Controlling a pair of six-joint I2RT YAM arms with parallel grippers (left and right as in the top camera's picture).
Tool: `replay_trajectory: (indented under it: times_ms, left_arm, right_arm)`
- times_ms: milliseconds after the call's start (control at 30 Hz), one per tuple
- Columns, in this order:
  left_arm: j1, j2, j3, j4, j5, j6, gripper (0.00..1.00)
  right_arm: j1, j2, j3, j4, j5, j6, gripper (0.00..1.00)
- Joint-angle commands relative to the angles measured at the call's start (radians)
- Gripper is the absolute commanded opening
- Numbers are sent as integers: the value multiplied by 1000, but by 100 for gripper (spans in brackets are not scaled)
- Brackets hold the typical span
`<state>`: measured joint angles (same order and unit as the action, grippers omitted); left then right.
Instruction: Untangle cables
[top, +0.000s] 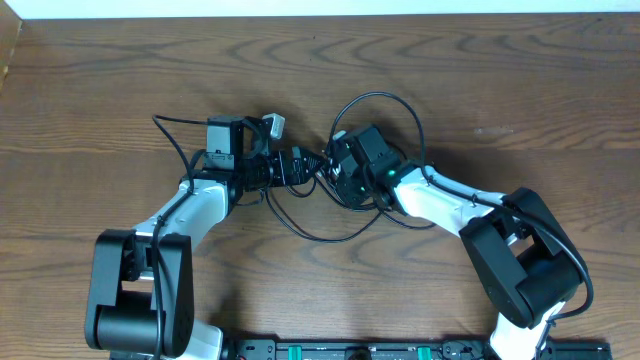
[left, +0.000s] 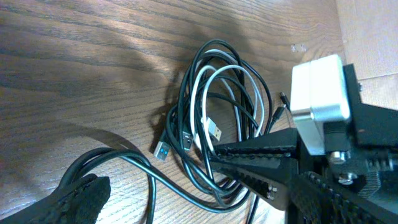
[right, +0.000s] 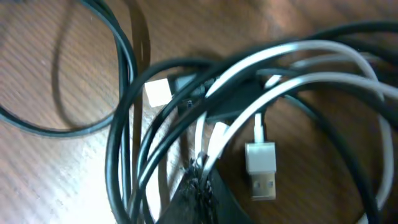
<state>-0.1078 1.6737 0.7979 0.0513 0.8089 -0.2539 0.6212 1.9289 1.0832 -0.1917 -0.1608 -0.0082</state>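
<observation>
My right gripper should pull the white cable (right: 215, 148) to the right and raise it above the black loops (left: 239, 81), because it is pinching the cable close to my left gripper's fingers.
The cables (top: 375, 95) lie as a tangled bundle at the middle of the wooden table, black loops mixed with white strands. My left gripper (top: 298, 166) is open at the bundle's left side. In the left wrist view its fingers (left: 74, 199) stand wide apart, with black cables (left: 186, 93) crossing the gap between them and untouched. My right gripper (top: 336, 172) comes in from the right and is shut. In the right wrist view the right gripper (right: 202, 180) pinches a white cable (right: 214, 144) at its tips. A white USB plug (right: 261, 165) lies beside them.
A blue-tipped USB plug (left: 163, 151) and a silver one (left: 213, 130) lie inside the coil. One black loop trails toward the front of the table (top: 325, 235). The two arms nearly touch head-on over the bundle. A rail (top: 350, 350) runs along the front edge.
</observation>
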Motion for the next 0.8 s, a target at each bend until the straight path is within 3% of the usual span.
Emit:
replay_trajectory:
  times_ms: [0,233,433,533,600,700,767]
  left_arm:
    - [0,-3,8,-2,1,14,99]
    - [0,-3,8,-2,1,14,99]
    - [0,-3,8,-2,1,14,99]
    - [0,-3,8,-2,1,14,99]
    - [0,-3,8,-2,1,14,99]
    - [0,-3,8,-2,1,14,99]
    - [0,-3,8,-2,1,14,99]
  right_arm:
    - [-23,-14,92,-73,-10,25,1]
    - [-180,-202,290,-369,-37,34,1]
    - [-319,-281,293,-497,-51,33,1]
    - [-368,-262,292,-562,104,72,1]
    - [-418,-241,292,-602,388,216,1]
    - [-489,-234,292,-648,643,413,1]
    - [-538,-234,292,-673,621,491,1]
